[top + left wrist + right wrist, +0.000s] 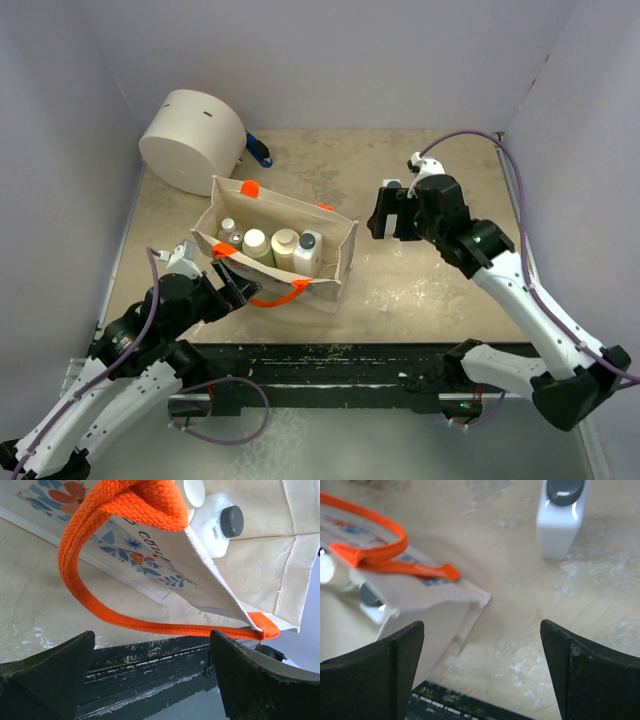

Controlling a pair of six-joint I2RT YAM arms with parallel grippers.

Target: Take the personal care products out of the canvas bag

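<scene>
The bag's near rim is standing free beside the white square bottle inside, so my left gripper should hold the bag's rim steady while my right gripper lifts the bottle.
The canvas bag stands open at the table's centre-left, with orange handles. Inside stand several bottles: a silvery-capped one, a cream round one, another cream one and a white square one with a dark cap, also in the left wrist view. A second white square bottle stands on the table outside the bag, by my right gripper. My left gripper is open at the bag's near left corner, the orange handle looping just beyond its jaws. My right gripper is open and empty, right of the bag.
A large cream cylinder with a blue handle lies at the back left, close behind the bag. Purple walls enclose the table on three sides. A dark rail runs along the near edge.
</scene>
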